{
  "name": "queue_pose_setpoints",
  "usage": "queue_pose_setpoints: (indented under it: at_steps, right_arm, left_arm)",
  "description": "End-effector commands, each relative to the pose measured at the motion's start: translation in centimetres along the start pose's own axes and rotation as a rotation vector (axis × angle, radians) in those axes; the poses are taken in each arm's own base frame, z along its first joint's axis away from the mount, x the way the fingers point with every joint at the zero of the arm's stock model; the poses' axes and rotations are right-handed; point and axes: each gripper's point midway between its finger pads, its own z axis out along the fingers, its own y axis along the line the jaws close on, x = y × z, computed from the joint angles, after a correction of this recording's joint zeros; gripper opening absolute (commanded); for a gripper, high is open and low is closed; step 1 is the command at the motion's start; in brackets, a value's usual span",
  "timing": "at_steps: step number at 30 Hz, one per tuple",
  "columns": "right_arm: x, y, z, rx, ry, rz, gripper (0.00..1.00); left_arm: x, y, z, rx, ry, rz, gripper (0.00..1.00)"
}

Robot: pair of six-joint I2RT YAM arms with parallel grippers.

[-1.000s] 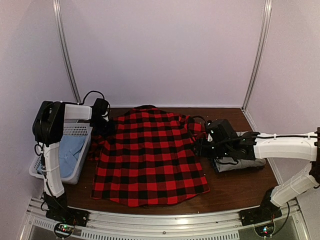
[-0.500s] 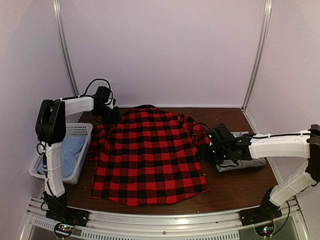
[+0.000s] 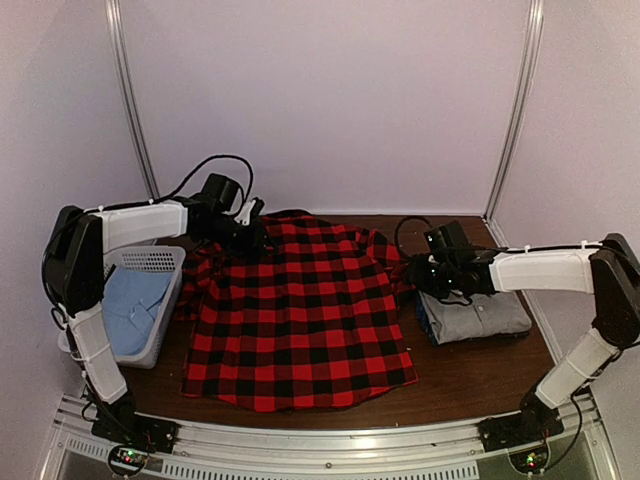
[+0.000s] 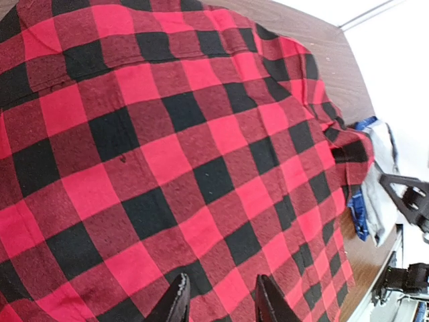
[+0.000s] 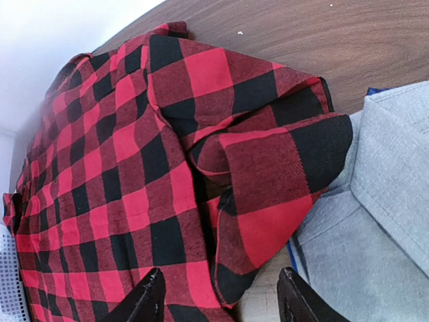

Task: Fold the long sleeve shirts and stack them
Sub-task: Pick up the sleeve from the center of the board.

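My right gripper should fold the bunched sleeve (image 5: 275,181) inward over the flannel shirt's back (image 3: 325,275), because the sleeve lies against the grey shirt, far from my left gripper.
The red-and-black checked flannel shirt (image 3: 300,310) lies spread flat, back up, across the middle of the table; no white lettering shows. Its right sleeve (image 5: 268,174) is bunched against the folded grey shirt (image 3: 475,315) at the right. My left gripper (image 3: 255,235) hovers open over the shirt's upper left shoulder; in the left wrist view (image 4: 219,302) only flannel (image 4: 167,147) shows between its fingers. My right gripper (image 3: 418,275) is open over the bunched sleeve; in the right wrist view (image 5: 221,302) it is beside the grey shirt (image 5: 382,221).
A white basket (image 3: 160,262) with a light blue garment (image 3: 135,305) stands at the left table edge. Bare brown tabletop (image 3: 480,375) shows at the front right. Purple walls close in the back and sides.
My left gripper has swung right from the left sleeve to above the shirt's upper left shoulder. My right gripper has moved back and up, uncovering the grey shirt.
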Motion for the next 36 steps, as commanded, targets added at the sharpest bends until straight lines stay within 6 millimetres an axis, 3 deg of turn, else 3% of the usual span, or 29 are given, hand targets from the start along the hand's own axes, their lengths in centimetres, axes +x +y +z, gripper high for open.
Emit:
queue_pose_setpoints:
  at_steps: [1, 9, 14, 18, 21, 24, 27, 33, 36]
  right_arm:
    - [-0.9, -0.3, 1.7, 0.002, -0.015, 0.013, 0.58]
    - [-0.4, -2.5, 2.7, 0.032, -0.029, 0.069, 0.57]
    - [-1.6, -2.3, 4.1, 0.011, -0.059, 0.086, 0.55]
    - [-3.1, -2.5, 4.9, 0.029, -0.090, 0.082, 0.46]
    - [-4.3, -2.2, 5.1, 0.034, -0.106, 0.068, 0.27]
    - [-6.5, -1.1, 4.6, 0.039, -0.147, 0.035, 0.10]
    - [-8.8, -0.1, 3.6, 0.061, -0.183, -0.014, 0.00]
    - [-13.4, 4.0, 0.8, 0.035, -0.223, -0.163, 0.00]
    - [-13.6, 7.4, 0.2, -0.037, -0.193, -0.243, 0.00]
  left_arm:
    - [-0.5, -3.2, -2.1, 0.105, -0.060, 0.058, 0.35]
    - [1.1, -3.7, -2.8, 0.132, -0.051, 0.079, 0.35]
    - [1.5, -3.5, -2.7, 0.132, -0.043, 0.081, 0.35]
    - [2.0, -3.7, -3.1, 0.143, -0.049, 0.081, 0.35]
    - [3.0, -3.6, -2.8, 0.161, -0.036, 0.060, 0.35]
    - [3.8, -3.7, -2.5, 0.169, -0.022, 0.051, 0.35]
    - [4.3, -4.0, -2.5, 0.177, -0.017, 0.051, 0.34]
    - [4.7, -4.5, -3.2, 0.197, -0.018, 0.056, 0.34]
    - [4.5, -4.9, -3.7, 0.207, -0.023, 0.061, 0.35]
